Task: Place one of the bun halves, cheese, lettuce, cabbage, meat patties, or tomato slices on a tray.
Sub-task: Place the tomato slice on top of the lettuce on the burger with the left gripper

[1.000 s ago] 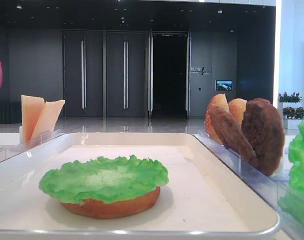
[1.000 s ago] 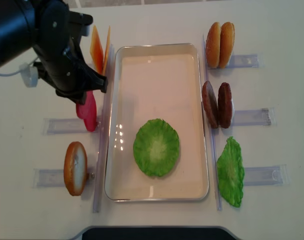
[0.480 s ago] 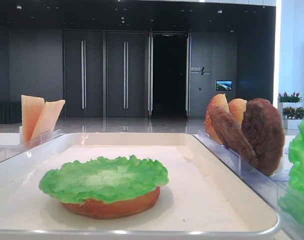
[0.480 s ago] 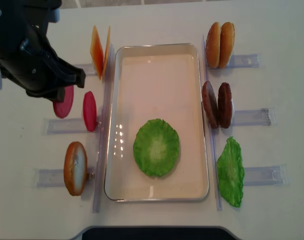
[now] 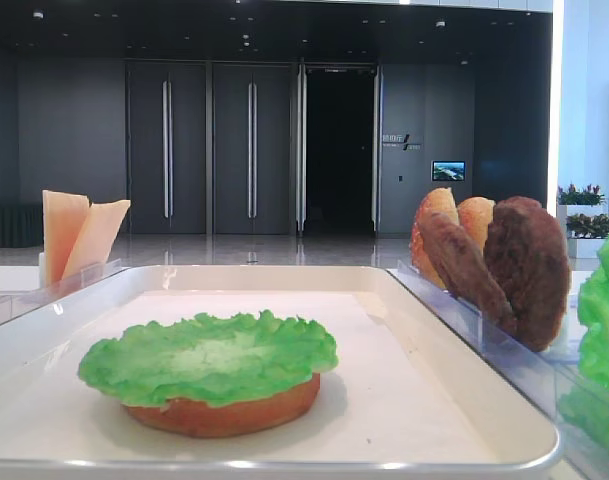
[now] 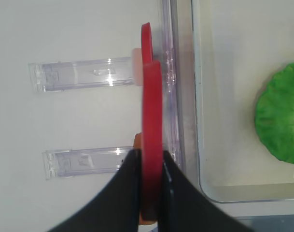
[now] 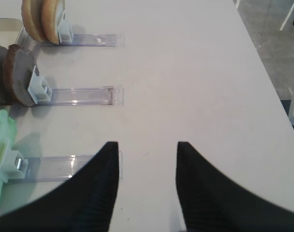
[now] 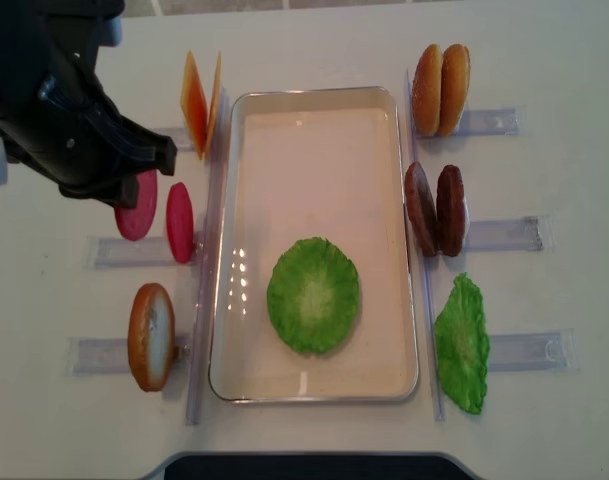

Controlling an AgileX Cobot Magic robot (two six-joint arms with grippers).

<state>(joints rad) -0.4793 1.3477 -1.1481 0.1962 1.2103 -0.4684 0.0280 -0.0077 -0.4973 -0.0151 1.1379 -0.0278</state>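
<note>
The tomato slice is hanging edge-on from my left gripper. Next, my left gripper moves over the tray and tips the slice flat before it lowers the slice onto the lettuce.
My left gripper is shut on a red tomato slice, held edge-on. In the overhead view that slice hangs under the black left arm, left of a second tomato slice standing in its clear holder. The white tray lies to the right and holds a lettuce leaf on a bun half. My right gripper is open over bare table with nothing between its fingers.
Cheese slices stand at the tray's upper left and a bun half at its lower left. On the right side stand two bun halves, two meat patties and a lettuce leaf in clear holders.
The left arm has swung left from over the tomato holder, carrying one slice out of it, then eased slightly back right. The other slice stays in the holder. The right gripper is unchanged.
</note>
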